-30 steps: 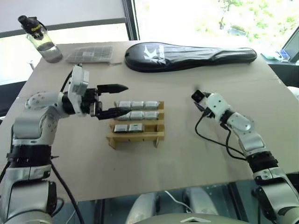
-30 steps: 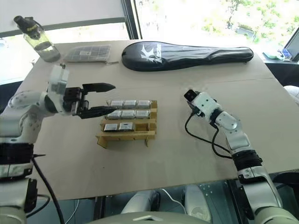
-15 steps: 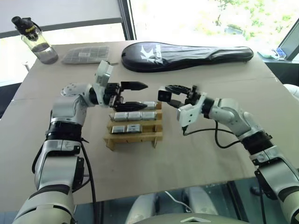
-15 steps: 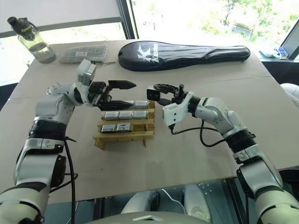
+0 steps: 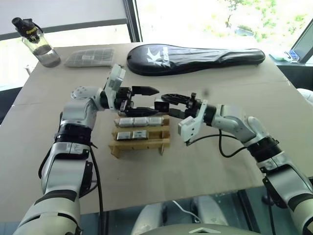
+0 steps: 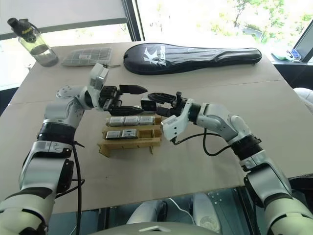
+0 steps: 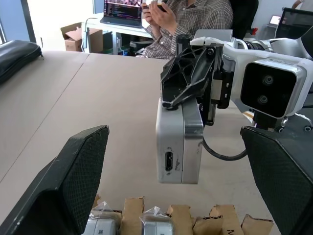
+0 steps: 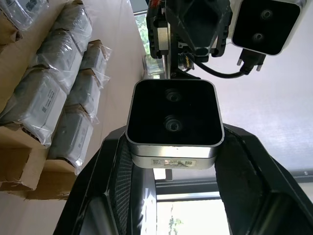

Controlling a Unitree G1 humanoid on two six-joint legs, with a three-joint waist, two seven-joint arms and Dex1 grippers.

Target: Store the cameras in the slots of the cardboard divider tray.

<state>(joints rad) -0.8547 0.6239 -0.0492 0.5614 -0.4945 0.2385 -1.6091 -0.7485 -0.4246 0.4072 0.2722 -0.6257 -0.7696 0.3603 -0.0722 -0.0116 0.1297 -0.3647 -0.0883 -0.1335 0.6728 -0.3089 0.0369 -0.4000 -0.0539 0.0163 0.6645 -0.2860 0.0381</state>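
The camera in the robot's right gripper has its port end (image 7: 169, 162) toward the left gripper, so next the left gripper takes hold of that end and fills the empty front slot (image 5: 155, 134).
My right gripper (image 8: 173, 142) is shut on a silver-grey camera (image 8: 171, 115) with a black face, held level above the far side of the cardboard divider tray (image 5: 139, 145). My left gripper (image 5: 152, 98) is open and points toward it from the other side. In the left wrist view the held camera (image 7: 178, 142) hangs between the wide-apart black fingers (image 7: 68, 181) without touching them. Several cameras (image 5: 142, 121) wrapped in clear plastic sit in the tray's slots.
A clear water bottle (image 5: 36, 41), a flat grey gridded packet (image 5: 90, 57) and a long black racket case (image 5: 195, 56) lie along the table's far side. A seated person (image 7: 190, 19) shows beyond the table in the left wrist view.
My right arm has swung left and rolled, carrying the camera from the right of the tray to between the left gripper's fingers. The left gripper moved slightly right, staying open.
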